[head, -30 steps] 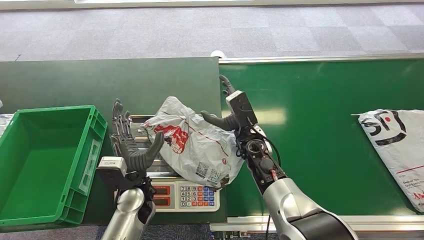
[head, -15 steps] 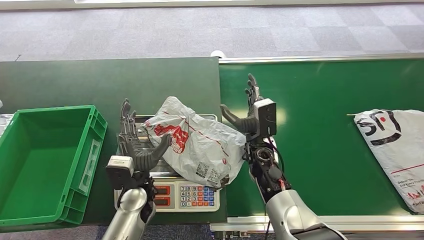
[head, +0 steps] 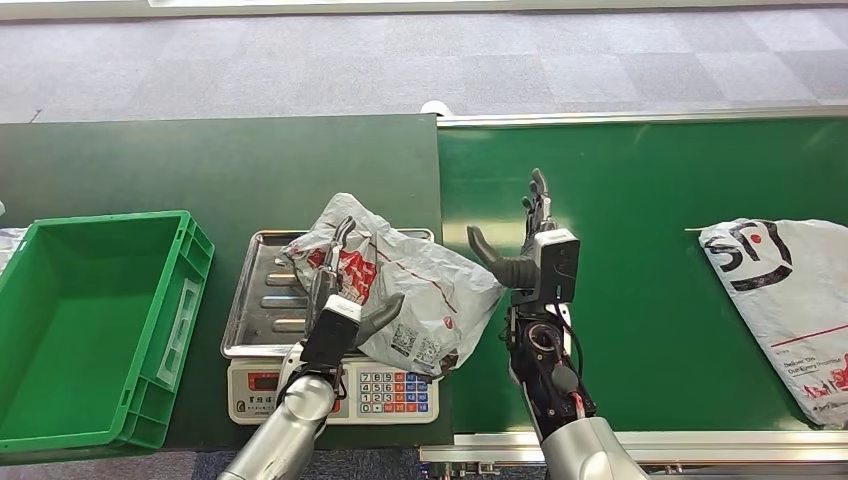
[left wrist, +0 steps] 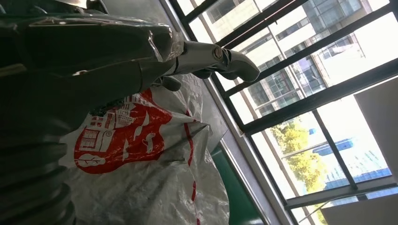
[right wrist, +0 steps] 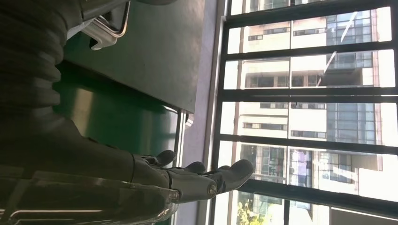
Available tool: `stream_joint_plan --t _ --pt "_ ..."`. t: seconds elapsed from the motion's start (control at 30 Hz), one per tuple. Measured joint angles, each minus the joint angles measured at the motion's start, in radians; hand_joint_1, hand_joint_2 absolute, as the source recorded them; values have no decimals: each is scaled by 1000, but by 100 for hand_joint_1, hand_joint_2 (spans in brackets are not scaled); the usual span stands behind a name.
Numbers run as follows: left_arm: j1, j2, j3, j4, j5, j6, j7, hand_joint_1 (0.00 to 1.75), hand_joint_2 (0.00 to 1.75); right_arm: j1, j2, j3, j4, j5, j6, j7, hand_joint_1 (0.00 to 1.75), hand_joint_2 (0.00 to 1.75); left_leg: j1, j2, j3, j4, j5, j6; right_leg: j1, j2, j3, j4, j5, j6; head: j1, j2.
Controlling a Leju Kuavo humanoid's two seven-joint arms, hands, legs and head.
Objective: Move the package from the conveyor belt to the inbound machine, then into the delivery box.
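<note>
The crumpled white package point(head: 425, 306) has loose wrinkles point(head: 408, 258) running across it. So the package will bunch up into folds and drag its loose corner when I lift it.
A crumpled white package point(head: 412, 288) with red print lies on the silver tray point(head: 262, 290) of the inbound scale point(head: 395, 392). My left hand point(head: 340, 295) lies against the package's left side, fingers spread over the red print and thumb on its front, not closed around it. The left wrist view shows the package point(left wrist: 141, 154) close under the straight fingers point(left wrist: 220, 58). My right hand point(head: 530, 250) stands open over the green conveyor belt point(head: 650, 180), just right of the package and apart from it; its fingers point(right wrist: 202, 180) hold nothing.
An empty green delivery box point(head: 195, 260) stands left of the scale on the dark green table point(head: 200, 165). A second white package point(head: 785, 300) lies on the belt at the far right. Grey carpet runs beyond the table.
My left hand moved right from the tray onto the package. My right hand drew away from the package's right side over the belt. The far package crept left.
</note>
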Motion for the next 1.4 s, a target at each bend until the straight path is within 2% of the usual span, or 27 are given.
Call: stream_joint_plan --t 0.2,0.47,0.73,1.0,1.03,1.13,1.17,1.23,1.4 --pt "-2 4 -1 34 -31 -4 25 0 175 12 -21 33 -2 16 61 44 0 175 0 0 0 0 0 0 0 0 0 0 0 0 0 0" --pt "-9 9 -3 59 -52 -14 52 0 175 13 -37 63 0 41 85 67 0 175 0 0 0 0 0 0 0 0 0 0 0 0 0 0" --pt "-30 18 -3 95 -178 -83 187 0 175 -8 -39 93 37 87 115 108 0 175 0 -1 0 0 0 0 0 0 1 0 0 0 0 0" --pt "-71 17 7 167 -335 8 320 3 175 -50 -29 96 93 97 116 114 0 175 0 0 4 0 0 0 0 0 5 0 0 0 0 0" --pt "-75 17 10 175 -343 10 326 16 175 -54 -29 96 99 98 116 114 0 175 0 0 4 0 0 0 0 0 6 0 0 0 0 0" --pt "-84 14 21 194 -372 -4 333 114 175 -64 -26 95 113 98 112 113 0 175 0 -1 7 0 0 0 0 0 8 0 0 0 0 0" --pt "-86 13 24 199 -382 -12 334 140 175 -66 -26 95 117 98 111 112 0 175 0 -1 7 0 0 0 0 0 9 0 0 0 0 0" --pt "-89 10 28 207 -395 -21 336 153 175 -71 -25 95 124 96 109 111 0 175 0 -1 9 -1 0 0 0 0 10 0 0 0 0 0" --pt "-100 7 44 216 -399 -35 322 167 175 -83 -22 95 139 95 109 109 0 175 0 -1 10 -1 0 0 0 0 12 0 0 0 0 0"
